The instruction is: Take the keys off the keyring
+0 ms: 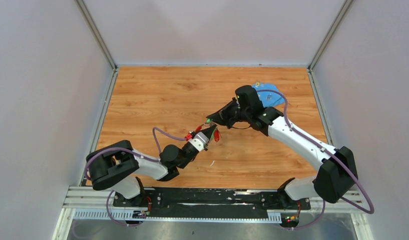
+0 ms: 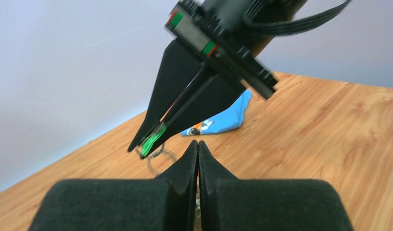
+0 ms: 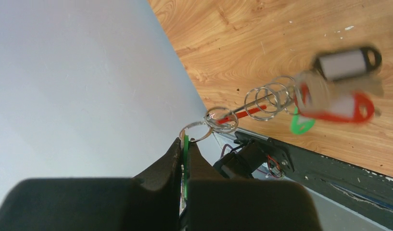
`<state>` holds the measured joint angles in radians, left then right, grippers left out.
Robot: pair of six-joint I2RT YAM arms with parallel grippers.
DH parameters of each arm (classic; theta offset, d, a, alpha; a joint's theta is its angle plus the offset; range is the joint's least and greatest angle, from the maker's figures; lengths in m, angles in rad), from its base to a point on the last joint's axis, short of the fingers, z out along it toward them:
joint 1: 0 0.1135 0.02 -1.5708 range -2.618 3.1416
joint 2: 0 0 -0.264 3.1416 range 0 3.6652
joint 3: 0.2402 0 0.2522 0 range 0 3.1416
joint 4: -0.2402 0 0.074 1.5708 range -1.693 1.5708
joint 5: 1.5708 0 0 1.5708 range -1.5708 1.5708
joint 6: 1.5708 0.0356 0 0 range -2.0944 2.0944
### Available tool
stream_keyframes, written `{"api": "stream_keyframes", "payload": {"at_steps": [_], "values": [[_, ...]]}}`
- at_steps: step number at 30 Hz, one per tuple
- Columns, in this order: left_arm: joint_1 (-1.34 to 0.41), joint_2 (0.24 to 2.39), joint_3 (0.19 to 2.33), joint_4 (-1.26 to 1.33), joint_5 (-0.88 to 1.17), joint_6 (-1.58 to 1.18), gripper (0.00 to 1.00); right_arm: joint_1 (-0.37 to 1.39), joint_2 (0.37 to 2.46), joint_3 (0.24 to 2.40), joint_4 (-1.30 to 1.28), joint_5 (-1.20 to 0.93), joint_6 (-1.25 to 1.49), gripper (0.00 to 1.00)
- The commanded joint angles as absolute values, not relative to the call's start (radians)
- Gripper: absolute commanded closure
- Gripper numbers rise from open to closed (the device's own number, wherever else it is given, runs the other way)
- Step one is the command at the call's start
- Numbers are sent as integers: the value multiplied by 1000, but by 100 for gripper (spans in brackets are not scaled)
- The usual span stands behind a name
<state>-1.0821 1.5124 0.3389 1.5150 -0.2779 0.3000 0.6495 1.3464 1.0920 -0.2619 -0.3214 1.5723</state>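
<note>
Next, I open my left gripper's tips, which sit closed and empty beside the green key tag in my right gripper, and take the green tag.
My right gripper is shut on a green key tag, held up over the middle of the table. From that tag a small ring leads to the thin keyring with its red sleeve, seen edge-on. Several small rings sit on it, with a blurred bunch of keys and black, red and green tags at its far end. My left gripper sits just below and in front of the right gripper. In the left wrist view the left gripper is shut, with nothing visible between its tips.
A blue flat piece lies at the back right behind the right arm, and shows as the blue flat piece in the left wrist view. A small pale item lies on the wood near the left arm. Grey walls enclose the table.
</note>
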Motion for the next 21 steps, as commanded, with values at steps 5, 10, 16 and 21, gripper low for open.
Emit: {"api": "stream_keyframes", "payload": {"at_steps": [5, 10, 16, 21], "values": [[-1105, 1482, 345, 1532, -217, 393, 100, 618, 1378, 1116, -297, -420, 1483, 100], [-1104, 1476, 335, 1533, -257, 350, 100, 617, 1358, 1129, -308, -392, 1470, 99], [-1105, 1373, 276, 1507, -341, 228, 97, 617, 1366, 1145, -333, -388, 1432, 99], [-1099, 1207, 233, 1275, -378, 123, 80, 617, 1352, 1140, -352, -376, 1430, 99]]}}
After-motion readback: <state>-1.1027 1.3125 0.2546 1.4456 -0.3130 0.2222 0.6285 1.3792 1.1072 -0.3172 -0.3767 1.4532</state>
